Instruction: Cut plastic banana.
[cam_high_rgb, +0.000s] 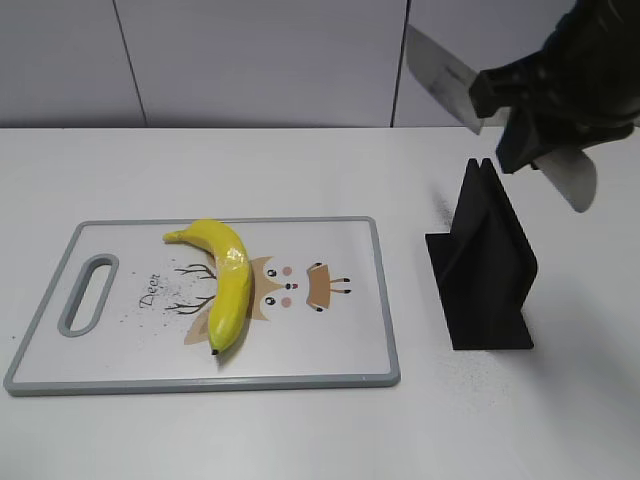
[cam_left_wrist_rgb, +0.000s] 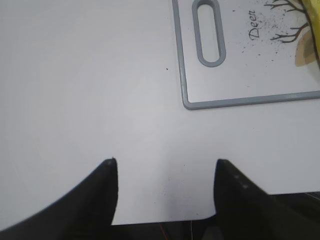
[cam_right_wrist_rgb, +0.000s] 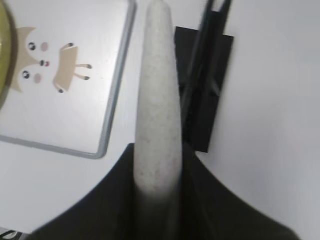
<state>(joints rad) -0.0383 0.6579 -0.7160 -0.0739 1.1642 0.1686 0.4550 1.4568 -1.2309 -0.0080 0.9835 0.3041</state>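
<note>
The knife's blade lies at a slant across the line of the black knife stand. Next, my right gripper turns the knife straight first and then lowers it into the stand's top.
The yellow plastic banana lies on the white cutting board, left of its middle, dark tip toward the front edge. A sliver of it shows in the left wrist view and in the right wrist view. My right gripper is shut on a knife and holds it in the air above the black knife stand, blade pointing up and left. The knife's pale speckled length runs between the jaws. My left gripper is open and empty over bare table, near the board's handle corner.
The board has a grey rim, a slot handle at its left end and a deer drawing. The black stand also shows in the right wrist view, just right of the board's edge. A white wall stands behind the table.
</note>
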